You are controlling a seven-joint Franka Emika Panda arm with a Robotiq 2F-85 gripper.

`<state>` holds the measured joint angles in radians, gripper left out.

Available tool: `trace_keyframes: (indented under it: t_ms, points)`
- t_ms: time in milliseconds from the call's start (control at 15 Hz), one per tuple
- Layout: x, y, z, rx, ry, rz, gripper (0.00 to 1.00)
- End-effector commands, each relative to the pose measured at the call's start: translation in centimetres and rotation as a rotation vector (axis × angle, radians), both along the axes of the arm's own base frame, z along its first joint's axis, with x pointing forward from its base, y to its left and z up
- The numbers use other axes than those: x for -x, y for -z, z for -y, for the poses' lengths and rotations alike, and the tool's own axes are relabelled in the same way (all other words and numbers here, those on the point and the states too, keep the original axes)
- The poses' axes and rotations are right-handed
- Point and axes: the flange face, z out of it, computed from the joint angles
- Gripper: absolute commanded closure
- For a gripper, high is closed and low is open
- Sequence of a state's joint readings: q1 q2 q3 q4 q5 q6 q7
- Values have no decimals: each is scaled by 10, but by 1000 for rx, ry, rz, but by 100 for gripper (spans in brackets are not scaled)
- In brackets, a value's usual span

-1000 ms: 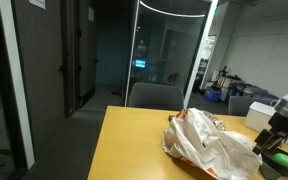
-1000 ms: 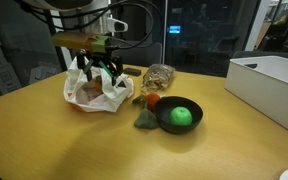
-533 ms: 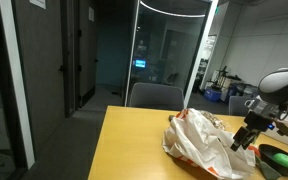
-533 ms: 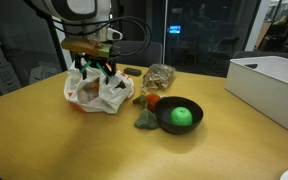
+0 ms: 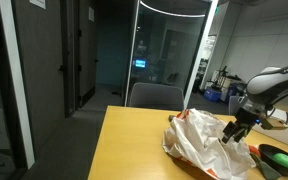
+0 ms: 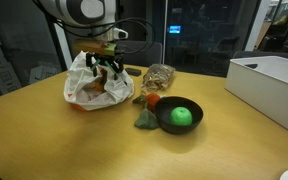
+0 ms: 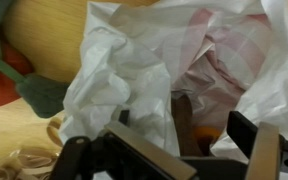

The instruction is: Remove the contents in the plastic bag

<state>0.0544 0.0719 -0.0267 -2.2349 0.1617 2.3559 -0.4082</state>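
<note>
My gripper should lift clear because a fold of the plastic bag [image 7: 134, 88] lies under its finger. It should then reach in over the brown item [image 7: 183, 118] before it closes.
A crumpled white plastic bag [image 5: 206, 146] with reddish print lies on the wooden table [image 6: 74, 140]; it shows in both exterior views [image 6: 89, 85]. My gripper [image 6: 110, 68] is at the bag's top edge, also seen in an exterior view [image 5: 231, 131]. In the wrist view its fingers [image 7: 216, 128] are apart and above the bag's [image 7: 124, 70] mouth, with plastic folds between and around them. Something orange [image 7: 206, 136] shows deep inside the bag. Something brown shows next to it.
A black bowl [image 6: 166, 119] holding a green ball [image 6: 182, 115] stands beside the bag, with a red item [image 6: 152, 100] and a dark green item [image 6: 144, 121] next to it. A clear netted bag [image 6: 160, 77] lies behind. A white bin [image 6: 269, 85] stands at the far side.
My gripper has moved across above the bag and slightly down, over its opening. The bag's top stands about as high as before.
</note>
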Motion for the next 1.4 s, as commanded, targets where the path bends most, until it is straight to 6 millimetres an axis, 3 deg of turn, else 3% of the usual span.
trace_keyframes:
  t_ms: [0,400,667,800,867,1200,1333]
  points:
    - [18,-28,-14,96,1,4,0]
    - [81,-49,-51,114,-79,-105,0]
    - [96,-51,-64,93,-144,-125,0]
    - [89,-41,-58,57,-130,-145,0]
    - [53,-35,-40,38,-125,-151,0]
    - [-4,-12,12,-110,-17,-138,0]
    - [-16,-3,20,-223,13,-193,0]
